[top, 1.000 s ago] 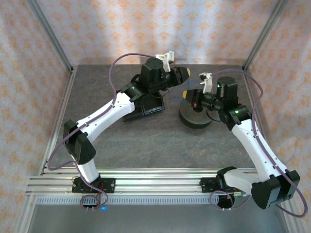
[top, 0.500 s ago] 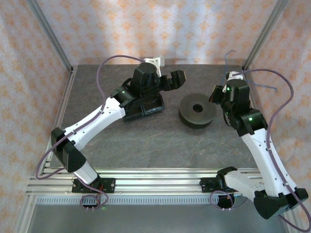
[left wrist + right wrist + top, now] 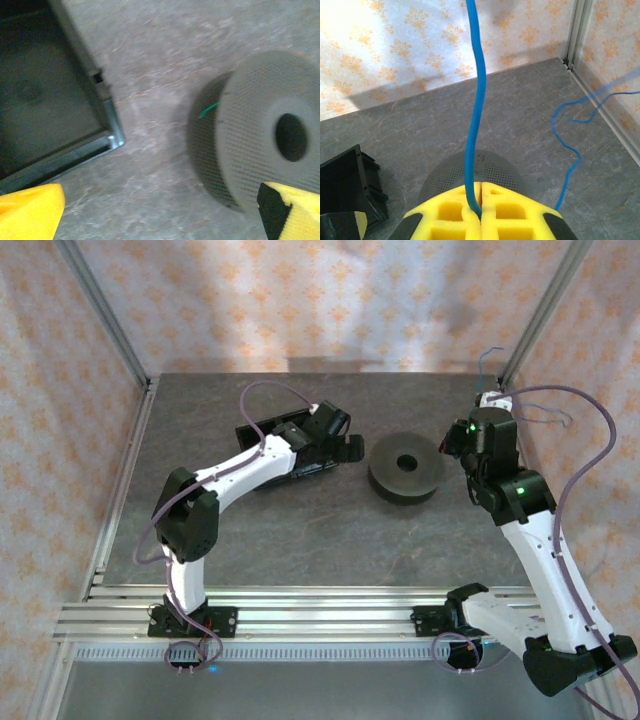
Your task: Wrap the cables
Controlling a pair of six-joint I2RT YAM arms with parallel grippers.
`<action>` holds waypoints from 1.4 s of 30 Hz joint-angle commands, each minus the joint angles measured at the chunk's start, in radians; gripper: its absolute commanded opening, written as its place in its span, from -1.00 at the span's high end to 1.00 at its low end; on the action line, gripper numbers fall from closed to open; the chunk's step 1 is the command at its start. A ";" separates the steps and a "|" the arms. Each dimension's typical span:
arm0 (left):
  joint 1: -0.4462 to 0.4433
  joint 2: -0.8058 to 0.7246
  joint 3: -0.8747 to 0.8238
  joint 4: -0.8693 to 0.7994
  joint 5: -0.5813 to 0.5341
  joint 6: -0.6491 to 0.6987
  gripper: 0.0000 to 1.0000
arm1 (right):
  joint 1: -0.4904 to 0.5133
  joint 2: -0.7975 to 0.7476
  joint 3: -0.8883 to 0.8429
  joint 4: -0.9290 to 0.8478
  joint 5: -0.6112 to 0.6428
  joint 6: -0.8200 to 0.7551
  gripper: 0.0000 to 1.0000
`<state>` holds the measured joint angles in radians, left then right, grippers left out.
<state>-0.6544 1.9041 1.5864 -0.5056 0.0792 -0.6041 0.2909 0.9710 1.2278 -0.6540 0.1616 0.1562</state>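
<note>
The grey spool is lying flat on its round face. My left gripper should grab the spool's upper rim and tip the spool upright before wrapping the cable.
A blue cable rises from between the yellow pads of my right gripper, which is shut on it. Its loose end curls over the table at the right. The dark grey spool lies flat mid-table, just beyond and below the right gripper. A short piece of green cable shows on the spool's side wall. My left gripper is open wide, low over the table between the spool and a black tray, with nothing between its fingers.
The black tray lies left of the spool, with the left arm's wrist over it. A metal frame post and patterned walls close the back right corner. Purple-grey arm cables loop above both arms.
The left gripper opened, and its arm folded back and dropped low beside the tray. The right arm pulled away from the spool to the right, still holding the blue cable.
</note>
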 commanded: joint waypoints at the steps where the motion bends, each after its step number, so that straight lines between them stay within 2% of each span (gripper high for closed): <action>1: 0.066 0.033 -0.048 0.044 0.051 -0.014 -0.98 | -0.006 -0.025 -0.007 -0.009 0.018 0.006 1.00; 5: 0.119 0.062 -0.088 0.089 0.104 -0.008 -0.93 | -0.011 -0.022 -0.007 -0.011 0.009 0.008 1.00; 9: 0.159 0.057 -0.131 0.095 0.097 0.005 -0.92 | -0.018 -0.019 -0.008 -0.010 -0.005 0.016 1.00; 17: 0.277 -0.060 -0.265 0.089 0.035 0.039 -0.92 | -0.030 -0.012 -0.009 -0.010 -0.032 0.021 1.00; 21: 0.352 -0.103 -0.300 0.083 0.047 0.077 -0.94 | -0.034 -0.014 -0.007 -0.018 -0.037 0.022 1.00; 23: 0.362 -0.131 -0.297 0.079 0.076 0.102 -0.99 | -0.039 -0.014 -0.008 -0.022 -0.042 0.020 1.00; 26: 0.331 -0.183 -0.278 0.079 0.138 0.106 -0.99 | -0.044 -0.017 -0.013 -0.028 -0.042 0.022 1.00; 30: 0.236 -0.228 -0.215 0.047 0.142 0.096 -0.99 | -0.055 -0.027 -0.026 -0.033 -0.039 0.024 1.00; 32: 0.200 -0.216 -0.195 0.080 0.218 0.064 -0.99 | -0.062 -0.034 -0.032 -0.036 -0.038 0.024 1.00; 38: 0.134 -0.078 -0.185 0.364 0.496 -0.145 -0.97 | -0.081 -0.052 -0.048 -0.043 -0.050 0.028 1.00; 42: 0.102 0.077 -0.141 0.535 0.609 -0.274 -0.77 | -0.088 -0.060 -0.059 -0.045 -0.055 0.032 1.00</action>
<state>-0.5308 1.8542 1.4109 -0.1677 0.5385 -0.7315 0.2108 0.9279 1.1858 -0.6918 0.1055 0.1764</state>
